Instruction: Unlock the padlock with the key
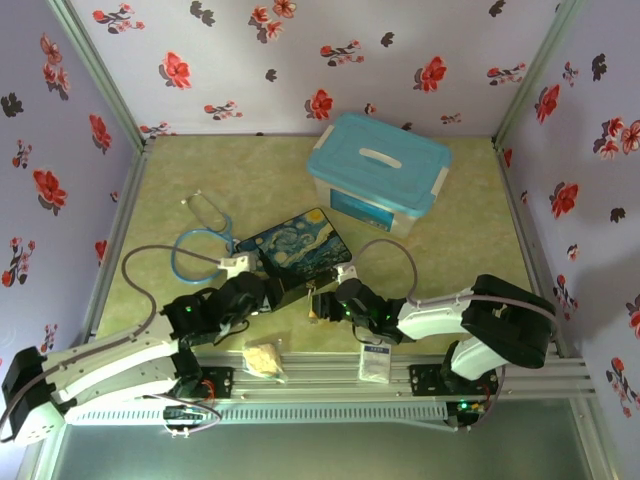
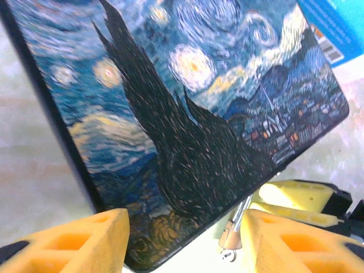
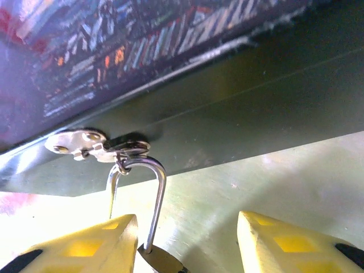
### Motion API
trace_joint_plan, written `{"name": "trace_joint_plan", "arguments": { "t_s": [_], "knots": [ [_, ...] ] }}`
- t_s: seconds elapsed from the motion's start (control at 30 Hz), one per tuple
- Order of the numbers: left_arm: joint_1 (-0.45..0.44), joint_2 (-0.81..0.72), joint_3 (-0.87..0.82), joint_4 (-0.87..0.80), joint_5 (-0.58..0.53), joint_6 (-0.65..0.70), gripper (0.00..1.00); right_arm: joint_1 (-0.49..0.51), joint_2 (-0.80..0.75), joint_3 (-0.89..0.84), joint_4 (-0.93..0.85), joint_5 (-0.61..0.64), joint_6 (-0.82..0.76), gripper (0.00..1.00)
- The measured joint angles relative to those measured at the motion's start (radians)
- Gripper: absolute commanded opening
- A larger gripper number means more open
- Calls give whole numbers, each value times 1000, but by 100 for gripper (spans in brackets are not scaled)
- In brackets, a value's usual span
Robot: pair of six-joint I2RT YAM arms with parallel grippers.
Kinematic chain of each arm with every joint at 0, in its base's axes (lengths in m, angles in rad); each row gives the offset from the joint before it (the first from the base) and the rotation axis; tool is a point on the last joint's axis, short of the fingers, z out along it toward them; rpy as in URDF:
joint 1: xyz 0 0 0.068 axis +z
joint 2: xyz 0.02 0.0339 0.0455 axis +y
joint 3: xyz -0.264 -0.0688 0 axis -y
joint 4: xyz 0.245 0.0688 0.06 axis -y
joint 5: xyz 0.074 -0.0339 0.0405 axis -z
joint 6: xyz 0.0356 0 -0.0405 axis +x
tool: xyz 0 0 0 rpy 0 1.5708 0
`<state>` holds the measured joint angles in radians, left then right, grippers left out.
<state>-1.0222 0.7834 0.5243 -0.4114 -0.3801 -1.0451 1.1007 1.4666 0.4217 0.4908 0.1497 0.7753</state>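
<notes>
The padlock's open shackle hangs hooked through the clasp (image 3: pixel 124 161), so next my right gripper grips the shackle's leg (image 3: pixel 154 224) and unhooks it while my left gripper braces the box.
The tiny brass padlock (image 3: pixel 162 263) hangs by its silver shackle (image 3: pixel 157 196) from the clasp (image 3: pixel 96 145) on the front of the painted box (image 1: pixel 295 250). My right gripper (image 3: pixel 187 245) is open at that front edge. The padlock's body sits just inside its left finger (image 3: pixel 85 244), and the shackle's other leg runs behind that finger. My left gripper (image 2: pixel 185 245) is open over the box's near corner, with the padlock (image 2: pixel 233 233) beside its right finger (image 2: pixel 284 239). A small silver loop (image 2: pixel 227 255) shows under the padlock; I cannot tell whether it is the key.
A blue-lidded storage bin (image 1: pixel 380 175) stands behind the box. A stethoscope (image 1: pixel 205 235) lies at the left. A clear bag (image 1: pixel 265 360) and a white packet (image 1: pixel 375 362) rest near the table's front rail. Floral walls close in three sides.
</notes>
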Motion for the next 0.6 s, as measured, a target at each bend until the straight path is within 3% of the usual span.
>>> {"name": "trace_joint_plan", "arguments": {
  "t_s": [0.2,0.6],
  "knots": [
    [123,-3,-4,-2,67,54,73,0,5,-1,47,-23,7,46],
    [338,115,-10,98,203,173,74,0,117,-11,167,-48,23,31]
  ]
}}
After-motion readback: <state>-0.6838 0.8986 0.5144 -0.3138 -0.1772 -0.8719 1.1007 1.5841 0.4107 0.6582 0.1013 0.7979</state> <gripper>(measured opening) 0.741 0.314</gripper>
